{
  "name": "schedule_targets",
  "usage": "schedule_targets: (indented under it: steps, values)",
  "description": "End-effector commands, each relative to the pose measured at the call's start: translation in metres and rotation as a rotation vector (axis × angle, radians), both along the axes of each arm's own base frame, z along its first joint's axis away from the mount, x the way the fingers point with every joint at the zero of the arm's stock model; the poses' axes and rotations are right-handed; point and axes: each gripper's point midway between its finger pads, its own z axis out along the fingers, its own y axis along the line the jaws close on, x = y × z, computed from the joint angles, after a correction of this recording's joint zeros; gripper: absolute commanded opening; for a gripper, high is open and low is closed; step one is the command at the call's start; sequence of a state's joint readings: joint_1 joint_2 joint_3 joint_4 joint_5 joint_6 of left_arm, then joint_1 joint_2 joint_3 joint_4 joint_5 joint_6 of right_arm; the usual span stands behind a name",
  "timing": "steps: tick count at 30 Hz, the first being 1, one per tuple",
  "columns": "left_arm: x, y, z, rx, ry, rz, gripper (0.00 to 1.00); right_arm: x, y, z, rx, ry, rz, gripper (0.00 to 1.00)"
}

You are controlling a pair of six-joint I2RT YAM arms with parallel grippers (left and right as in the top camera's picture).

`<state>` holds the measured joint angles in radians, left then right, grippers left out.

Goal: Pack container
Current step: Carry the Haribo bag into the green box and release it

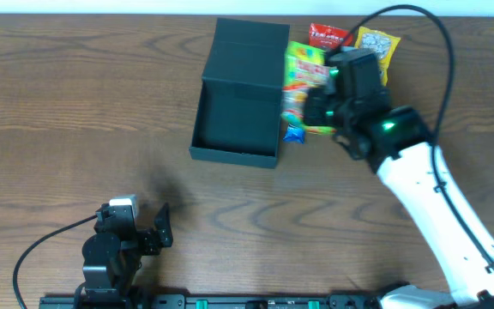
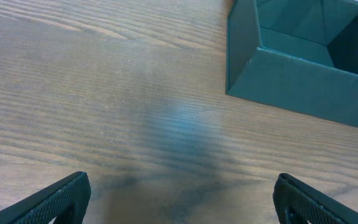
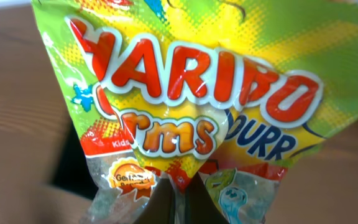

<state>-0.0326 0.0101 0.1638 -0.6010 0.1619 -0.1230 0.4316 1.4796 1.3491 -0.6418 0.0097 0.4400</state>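
Observation:
The Haribo packet (image 1: 302,79) hangs lengthwise along the open container, whose bottom is clear (image 1: 237,120), so the robot's right gripper should go on carrying the packet across until it can let go of it inside.
The dark green container (image 1: 235,112) lies open at the table's upper middle, its lid flipped back toward the far edge; its corner shows in the left wrist view (image 2: 297,68). My right gripper (image 1: 316,107) is shut on a green-yellow Haribo gummy packet (image 1: 303,86) and holds it above the table, just right of the container's right wall. The packet fills the right wrist view (image 3: 191,106), pinched between the fingers (image 3: 180,208). My left gripper (image 1: 148,232) is open and empty near the front left; its fingertips (image 2: 179,199) frame bare wood.
A red snack packet (image 1: 328,35) and a yellow snack packet (image 1: 378,47) lie on the table at the back, right of the container's lid. The right arm (image 1: 436,206) stretches diagonally from the front right corner.

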Motion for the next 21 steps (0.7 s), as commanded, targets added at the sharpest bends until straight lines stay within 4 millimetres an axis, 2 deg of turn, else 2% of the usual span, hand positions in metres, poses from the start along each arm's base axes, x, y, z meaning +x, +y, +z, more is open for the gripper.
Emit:
schedule_targets:
  steps: [1,3,8,10,15,18,21]
  values:
    - [0.000,-0.001,-0.001,-0.004,-0.003,-0.008,0.95,0.002,0.048,-0.005,0.107,0.008,0.011,0.02]
    - [0.000,-0.001,-0.001,-0.004,-0.003,-0.008,0.95,0.005,0.078,-0.015,0.130,0.005,0.050,0.02]
    - [0.000,-0.001,-0.001,-0.004,-0.003,-0.008,0.95,0.015,0.136,-0.052,0.184,0.041,0.078,0.02]
    - [0.000,-0.001,-0.001,-0.004,-0.003,-0.008,0.95,0.023,0.150,-0.061,0.191,0.032,0.066,0.02]
    - [0.000,-0.001,-0.001,-0.004,-0.003,-0.008,0.95,0.042,0.160,-0.086,0.147,0.024,-0.012,0.02]
    - [0.000,-0.001,-0.001,-0.004,-0.003,-0.008,0.95,0.040,0.156,-0.106,0.142,0.083,-0.063,0.02]
    - [0.000,-0.001,-0.001,-0.004,-0.003,-0.008,0.95,0.032,0.144,-0.125,0.101,0.151,-0.120,0.02]
